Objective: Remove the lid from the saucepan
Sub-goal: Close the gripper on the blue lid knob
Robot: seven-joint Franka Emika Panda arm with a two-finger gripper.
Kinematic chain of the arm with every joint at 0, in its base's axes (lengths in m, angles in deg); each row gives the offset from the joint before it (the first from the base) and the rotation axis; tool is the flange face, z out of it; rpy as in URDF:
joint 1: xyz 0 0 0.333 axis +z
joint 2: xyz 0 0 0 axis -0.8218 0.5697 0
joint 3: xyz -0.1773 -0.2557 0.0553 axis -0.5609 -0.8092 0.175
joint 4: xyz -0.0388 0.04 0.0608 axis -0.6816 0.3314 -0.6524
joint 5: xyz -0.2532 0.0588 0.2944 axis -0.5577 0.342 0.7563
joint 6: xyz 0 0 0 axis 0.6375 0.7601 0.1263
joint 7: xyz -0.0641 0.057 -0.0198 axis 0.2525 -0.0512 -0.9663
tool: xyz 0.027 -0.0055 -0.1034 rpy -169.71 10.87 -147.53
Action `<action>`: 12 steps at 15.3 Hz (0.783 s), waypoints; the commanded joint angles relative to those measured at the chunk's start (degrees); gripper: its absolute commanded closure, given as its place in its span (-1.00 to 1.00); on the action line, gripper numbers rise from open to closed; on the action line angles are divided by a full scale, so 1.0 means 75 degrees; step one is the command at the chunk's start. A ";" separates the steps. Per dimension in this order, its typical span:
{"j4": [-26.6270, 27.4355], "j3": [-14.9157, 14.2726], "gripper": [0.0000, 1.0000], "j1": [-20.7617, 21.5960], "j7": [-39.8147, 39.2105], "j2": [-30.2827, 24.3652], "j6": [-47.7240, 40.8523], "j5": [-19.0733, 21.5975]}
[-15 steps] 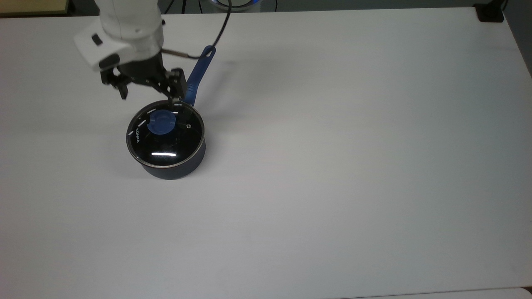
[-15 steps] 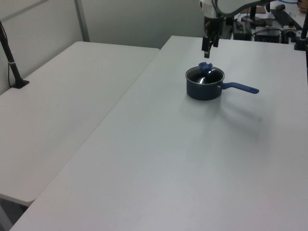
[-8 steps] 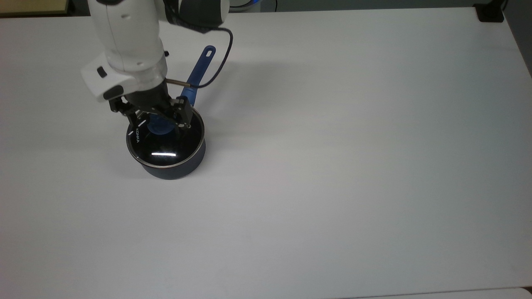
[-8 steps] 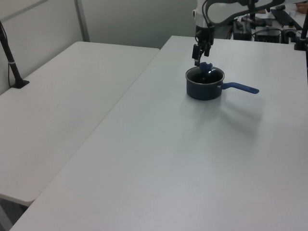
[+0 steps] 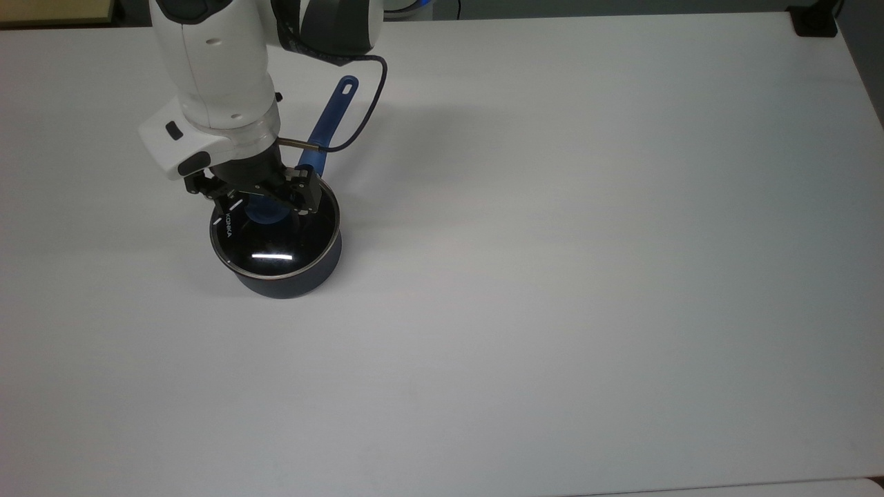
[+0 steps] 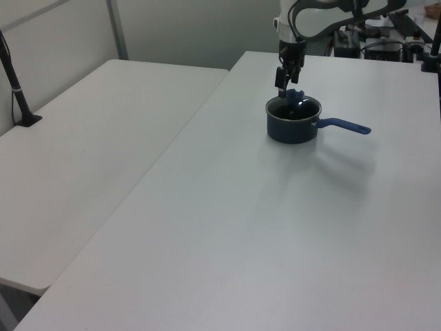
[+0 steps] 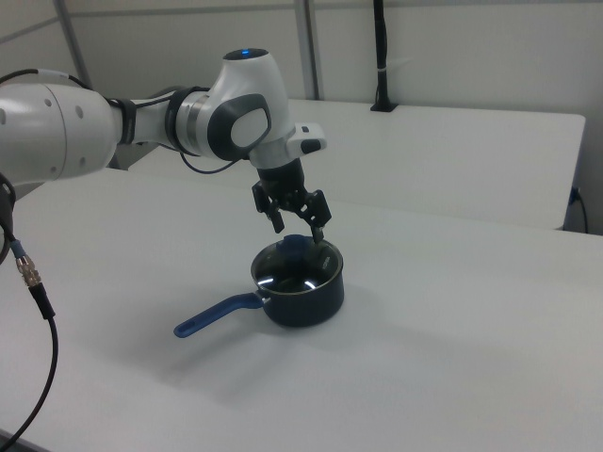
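I expect the glass lid to come free and leave the saucepan in place when I lift it, since the steel rim sits on the saucepan's edge.
The dark navy saucepan stands on the white table, its long blue handle pointing toward the top view's top. The glass lid sits on it, steel rim all round and white "KONKA" lettering at the left. My gripper hangs open just over the lid's blue centre knob, one finger on each side of it, and partly hides it. In the right view, the gripper sits slightly above the knob, apart from it. In the left view, the gripper is above the saucepan.
The arm's black cable loops over the handle. A black clamp sits at the table's far right corner in the top view. In the left view a second white table adjoins, with a black post.
The gripper moved from behind the saucepan, toward the top view's bottom, to over the lid's knob, and came lower. It stays open. Lid and saucepan have not moved.
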 commanded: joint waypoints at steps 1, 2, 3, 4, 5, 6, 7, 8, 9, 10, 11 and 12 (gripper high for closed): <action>-0.0034 0.0004 -0.95 -0.0023 -0.0396 0.0006 -0.0100 0.0154; 0.0036 0.0004 -0.94 -0.0011 -0.0408 0.0006 -0.0100 0.0142; 0.0048 0.0004 -0.94 -0.0011 -0.0419 -0.0006 -0.0111 0.0130; 0.0083 0.0004 -0.92 -0.0011 -0.0501 -0.0006 -0.0169 0.0130; 0.0095 0.0004 -0.91 -0.0011 -0.0594 -0.0017 -0.0298 0.0130; 0.0095 0.0004 -0.89 -0.0011 -0.0676 -0.0041 -0.0484 0.0130; 0.0095 0.0004 -0.87 -0.0011 -0.0701 -0.0076 -0.0660 0.0130; 0.0095 0.0004 -0.87 0.0001 -0.0701 -0.0088 -0.0813 0.0130; 0.0095 0.0028 -0.85 0.0001 -0.0701 -0.0088 -0.0872 0.0130; 0.0107 0.0028 -0.82 0.0001 -0.0689 -0.0088 -0.0885 0.0130; 0.0130 0.0039 -0.77 0.0012 -0.0666 -0.0088 -0.0885 0.0130; 0.0142 0.0039 -0.69 0.0024 -0.0642 -0.0088 -0.0885 0.0130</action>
